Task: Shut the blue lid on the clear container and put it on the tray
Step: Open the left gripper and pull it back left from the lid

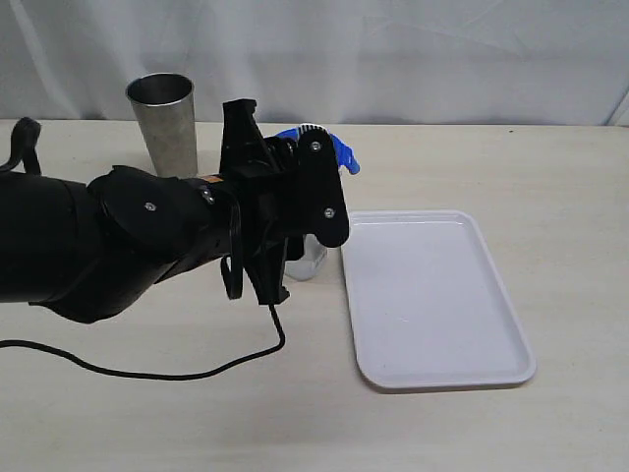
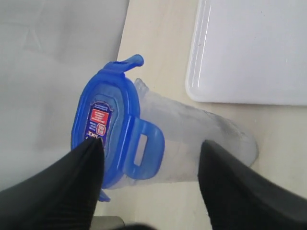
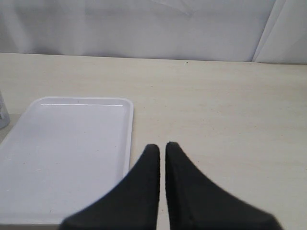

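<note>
The blue lid [image 2: 103,122] will swivel loosely on the clear container when the robot pushes it by a flap, as the flaps [image 2: 147,149] stick outward from the container's side.
The clear container [image 2: 196,139] stands on the table just left of the tray [image 1: 432,295], mostly hidden behind my left arm in the exterior view, where only its base [image 1: 310,258] and part of its blue lid show. The blue lid [image 2: 103,127] sits on its mouth, with its flaps sticking outward; one flap [image 1: 344,157] peeks past the arm. My left gripper [image 2: 149,143] is open, one finger by the lid's edge and the other beside the container's wall, holding nothing. Away from the tray and out of the exterior [image 3: 67,153] view, my right gripper [image 3: 162,146] is shut and empty.
A steel tumbler [image 1: 165,123] stands at the back left, behind the left arm. A black cable [image 1: 197,374] trails across the table in front of the arm. A white curtain backs the table.
</note>
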